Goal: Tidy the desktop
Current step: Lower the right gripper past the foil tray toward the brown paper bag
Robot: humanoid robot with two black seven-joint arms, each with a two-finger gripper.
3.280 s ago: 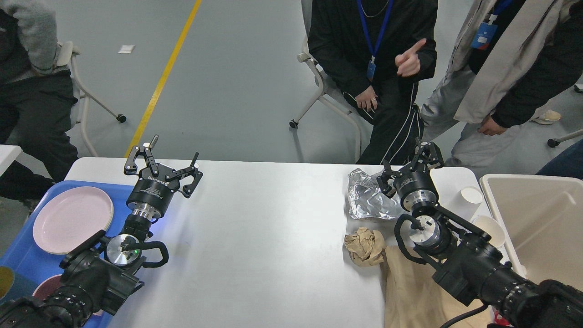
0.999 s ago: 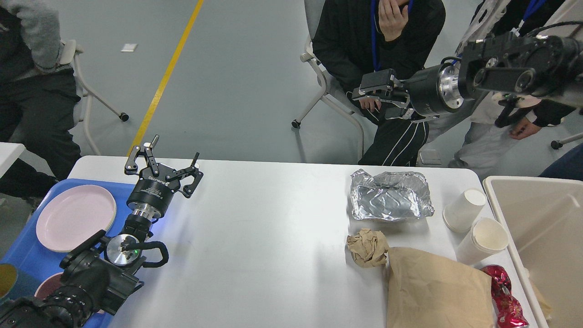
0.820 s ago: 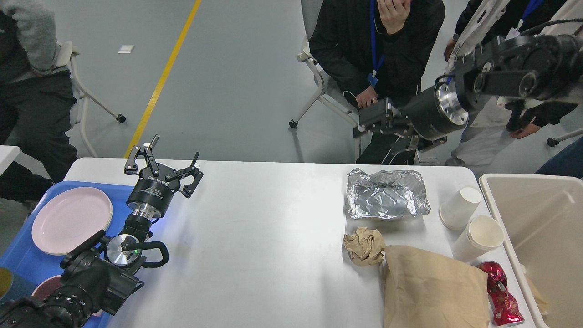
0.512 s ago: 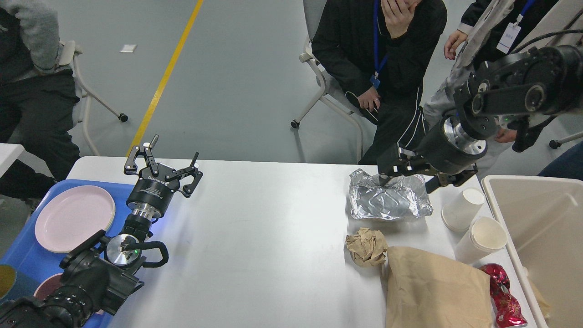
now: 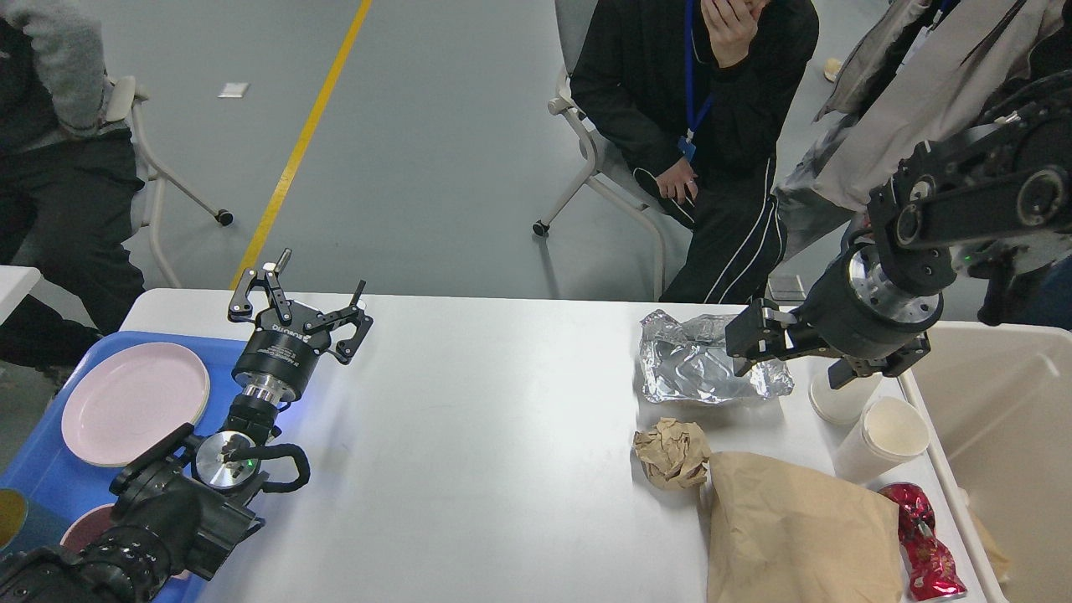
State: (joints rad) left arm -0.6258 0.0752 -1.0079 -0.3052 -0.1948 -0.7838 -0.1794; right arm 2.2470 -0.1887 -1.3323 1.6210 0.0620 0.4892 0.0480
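Observation:
The brown paper bag should fold at the grip with its ends spread apart when the robot lifts it, because its broad side lies flat and thin.
The white desktop carries litter at its right end: a crumpled foil tray, a brown paper ball, a flat brown paper bag, two white paper cups and a red shiny wrapper. My right gripper is seen against the foil tray's right end, jaws apart, one finger over the foil and the other by the far cup. I cannot tell if it touches the foil. My left gripper is open and empty above the desktop's far left corner.
A beige bin stands off the desktop's right edge. A blue tray at the left holds a pink plate and other dishes. People sit and stand just beyond the far edge.
My right arm has risen and moved from its low spot by the foil tray's right end. The left arm has not moved.

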